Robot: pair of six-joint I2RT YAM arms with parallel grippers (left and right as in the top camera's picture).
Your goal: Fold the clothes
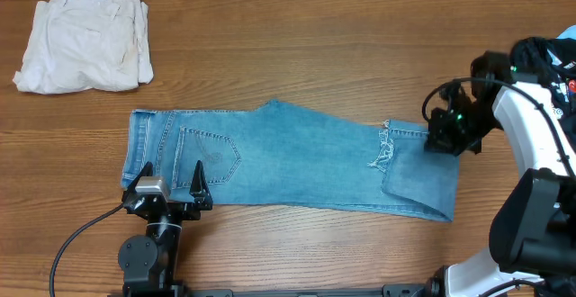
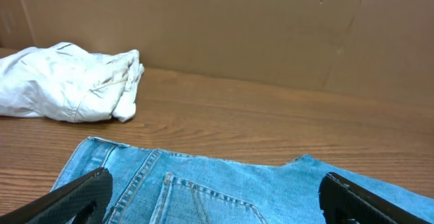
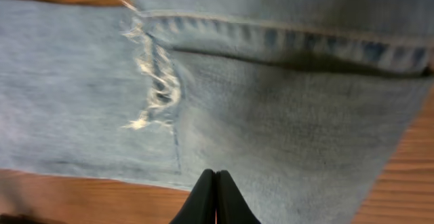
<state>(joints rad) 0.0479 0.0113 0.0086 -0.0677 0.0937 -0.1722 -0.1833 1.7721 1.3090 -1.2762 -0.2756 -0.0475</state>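
Note:
The folded leg ends lean toward the near side of the jeans, so the robot's right gripper should open, grab the folded edge and pull the jeans straight.
The clothes, a pair of light blue jeans, lie flat across the table with the waist to the left and the leg ends doubled back at the right. A frayed hem shows on top of the fold. My left gripper stands open at the near edge of the waist, its fingers either side of a stitched back pocket. My right gripper hovers at the far right end of the jeans. In the right wrist view its fingertips are pressed together over the denim, with no cloth seen between them.
A cream-white folded garment lies at the far left corner of the wooden table. A cardboard wall stands behind the table. The right arm's white body fills the right edge.

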